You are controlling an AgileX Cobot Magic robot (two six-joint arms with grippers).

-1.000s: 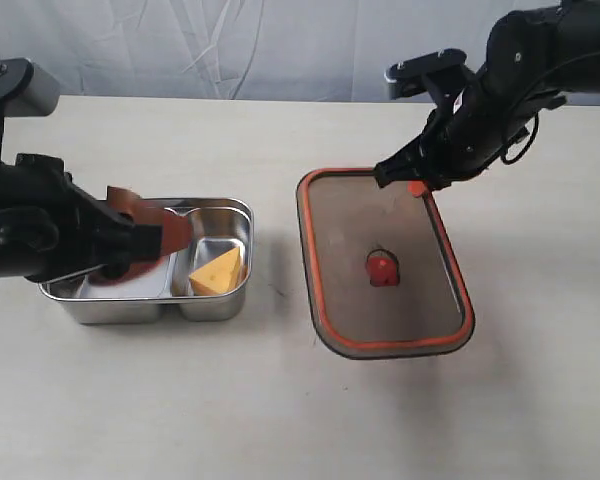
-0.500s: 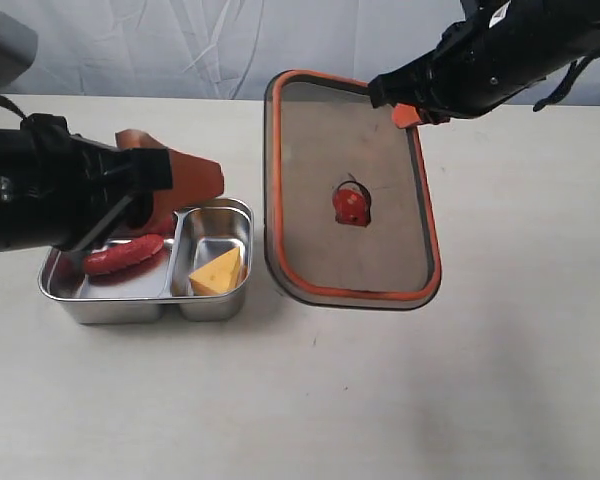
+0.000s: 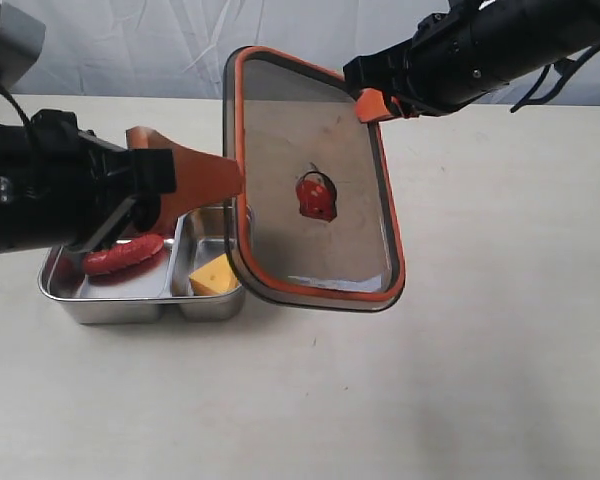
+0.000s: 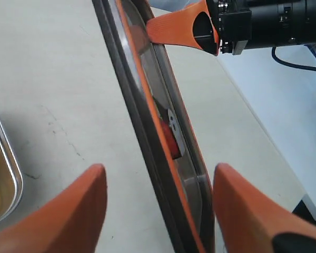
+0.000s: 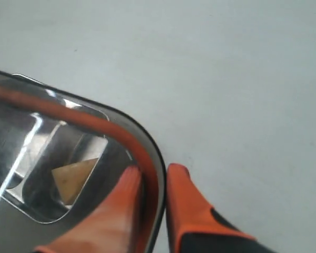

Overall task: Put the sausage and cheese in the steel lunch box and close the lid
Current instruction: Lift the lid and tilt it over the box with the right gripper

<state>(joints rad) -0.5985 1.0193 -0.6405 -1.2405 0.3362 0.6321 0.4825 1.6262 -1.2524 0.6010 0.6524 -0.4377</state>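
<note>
My gripper will lower the lid [image 3: 312, 180], and I expect it to lie flat across both compartments, since the sausage [image 3: 123, 255] and cheese sit below the steel lunch box's rim.
The steel lunch box [image 3: 130, 305] sits at the left of the table. The sausage [image 3: 123, 255] lies in its larger compartment and the cheese [image 3: 212, 275] in the smaller one. My right gripper [image 3: 372, 103] is shut on one corner of the lid [image 3: 280, 130], pinching the rim [image 5: 154, 171]. The lid hangs tilted in the air with its orange valve tab [image 3: 316, 197] facing the camera, and its lower edge overlaps the box's right end. My left gripper [image 3: 215, 185] is open above the box; the lid's edge [image 4: 142, 105] passes between its fingers [image 4: 95, 179].
A bare beige table [image 3: 460, 380] spreads to the right of and in front of the box. A pale cloth backdrop [image 3: 180, 50] runs along the far edge. Seen through the lid in the right wrist view are the box [image 5: 21, 158] and the cheese [image 5: 73, 176].
The right gripper has lifted the lid off the table and carried it left towards the box, tilting it more. The left gripper has risen out of the box, uncovering the sausage.
</note>
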